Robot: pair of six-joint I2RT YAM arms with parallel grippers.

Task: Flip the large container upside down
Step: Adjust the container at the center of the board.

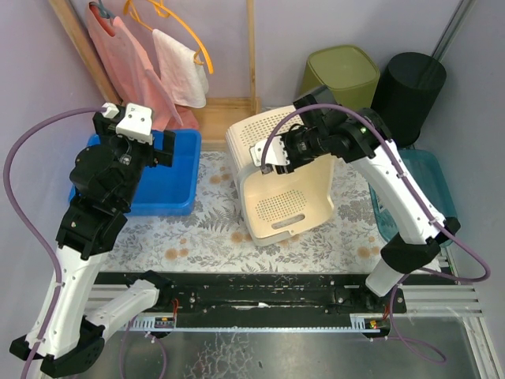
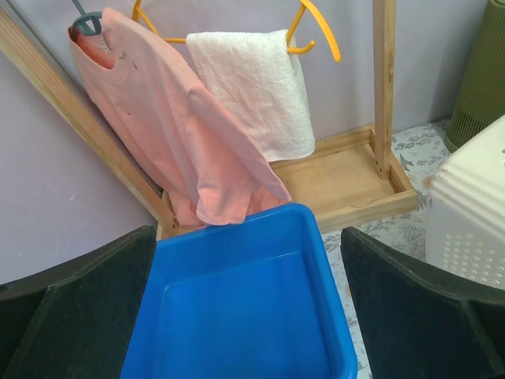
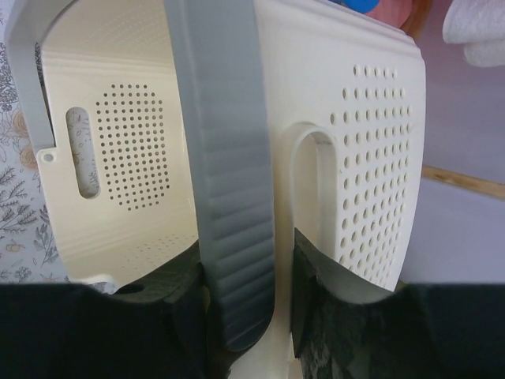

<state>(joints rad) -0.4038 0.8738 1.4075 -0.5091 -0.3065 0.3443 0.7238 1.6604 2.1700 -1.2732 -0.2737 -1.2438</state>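
Observation:
The tipped container is in my right gripper alone, held by one end's rim. Next, I lower it upright and take hold of the opposite end with my left gripper before I turn it.
The large container is a cream perforated basket, tipped onto its side on the floral mat, its open mouth facing the near edge. My right gripper is at its upper rim. In the right wrist view my right gripper is shut on the container's rim, over a grey ribbed handle strip, with the perforated wall to the right. My left gripper is open and empty above a blue tub. In the left wrist view its fingers stand wide apart over the tub.
A wooden rack with a pink shirt and a white towel stands at the back left. An olive bin and a black bin stand at the back right. A teal tub sits at the right.

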